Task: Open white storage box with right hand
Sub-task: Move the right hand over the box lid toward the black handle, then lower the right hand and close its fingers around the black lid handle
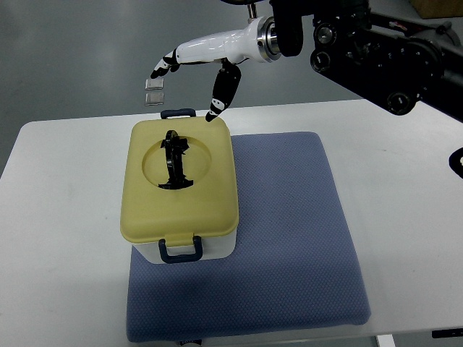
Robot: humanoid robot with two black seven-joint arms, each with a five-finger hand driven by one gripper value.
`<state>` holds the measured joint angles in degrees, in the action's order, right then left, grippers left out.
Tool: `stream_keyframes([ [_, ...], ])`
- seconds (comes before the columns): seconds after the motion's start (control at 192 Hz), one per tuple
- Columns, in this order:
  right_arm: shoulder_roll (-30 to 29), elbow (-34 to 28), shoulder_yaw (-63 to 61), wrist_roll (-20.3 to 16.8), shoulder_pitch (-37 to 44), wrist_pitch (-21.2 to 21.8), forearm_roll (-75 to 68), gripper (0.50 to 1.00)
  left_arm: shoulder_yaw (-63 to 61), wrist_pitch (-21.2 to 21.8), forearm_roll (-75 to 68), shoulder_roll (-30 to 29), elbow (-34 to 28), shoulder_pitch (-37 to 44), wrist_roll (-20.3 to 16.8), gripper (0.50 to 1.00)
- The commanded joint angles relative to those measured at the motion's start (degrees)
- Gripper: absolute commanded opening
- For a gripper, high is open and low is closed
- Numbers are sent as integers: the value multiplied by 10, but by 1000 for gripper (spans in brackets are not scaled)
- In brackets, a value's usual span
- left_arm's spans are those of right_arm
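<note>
I expect the pale yellow lid point(179, 181) to come off in one piece when I lift its handle, because dark blue latches point(180, 251) show at the front and back.
A white storage box point(217, 249) with a pale yellow lid point(206, 195) sits on the left part of a blue mat point(289, 231). A black handle point(173, 159) lies in the lid's round recess. Dark blue latches show at the front point(180, 250) and at the back point(178, 113). My right hand point(189, 78), white with black fingertips, hovers above the box's far edge, its arm coming in from the upper right. The fingers are spread and hold nothing; the thumb tip point(214, 113) points down near the lid's back right corner.
The mat lies on a white table point(65, 238). Two small grey squares point(153, 94) show on the floor beyond the table's far edge. My dark arm linkage point(383, 50) spans the upper right.
</note>
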<state>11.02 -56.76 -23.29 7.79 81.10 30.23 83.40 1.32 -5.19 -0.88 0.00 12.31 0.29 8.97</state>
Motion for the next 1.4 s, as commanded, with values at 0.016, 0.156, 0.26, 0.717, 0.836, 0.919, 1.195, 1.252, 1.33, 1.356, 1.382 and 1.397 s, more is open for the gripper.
stream_keyframes([
  [0.016, -8, -2, -2, 0, -2, -14, -1, 940, 0, 0, 0, 0, 0, 0, 0, 1000],
  [0.156, -16, -3, -2, 0, -20, -29, -1, 940, 0, 0, 0, 0, -2, 0, 0, 1000],
  [0.26, -20, -3, -1, 0, -30, -35, 0, 940, 0, 0, 0, 0, -2, 0, 0, 1000],
  [0.717, -21, -17, -3, 0, -56, -43, 0, 936, 0, 0, 0, 0, -4, 0, 0, 1000],
  [0.836, -21, -20, -4, 0, -65, -49, 0, 936, 0, 0, 0, 0, -4, 0, 0, 1000],
  [0.919, -21, -30, -6, 0, -71, -57, -1, 934, 0, 0, 0, 0, -4, 0, 0, 1000],
  [1.195, -21, -48, -8, 10, -90, -68, 0, 928, 0, 0, 0, 0, -4, 0, 0, 1000],
  [1.252, -23, -49, -8, 11, -92, -74, 0, 928, -1, 0, 0, 0, -4, 0, 0, 1000],
  [1.33, -28, -49, -8, 12, -96, -81, 0, 897, -1, 0, 0, 0, -4, 0, 0, 1000],
  [1.356, -29, -49, -8, 12, -96, -82, 0, 897, -1, 0, 0, 0, -4, 0, 0, 1000],
  [1.382, -29, -49, -8, 12, -96, -83, 0, 889, -1, 0, 0, 0, -4, 0, 0, 1000],
  [1.397, -29, -49, -8, 13, -97, -83, 0, 877, -1, 0, 0, 0, -4, 0, 0, 1000],
])
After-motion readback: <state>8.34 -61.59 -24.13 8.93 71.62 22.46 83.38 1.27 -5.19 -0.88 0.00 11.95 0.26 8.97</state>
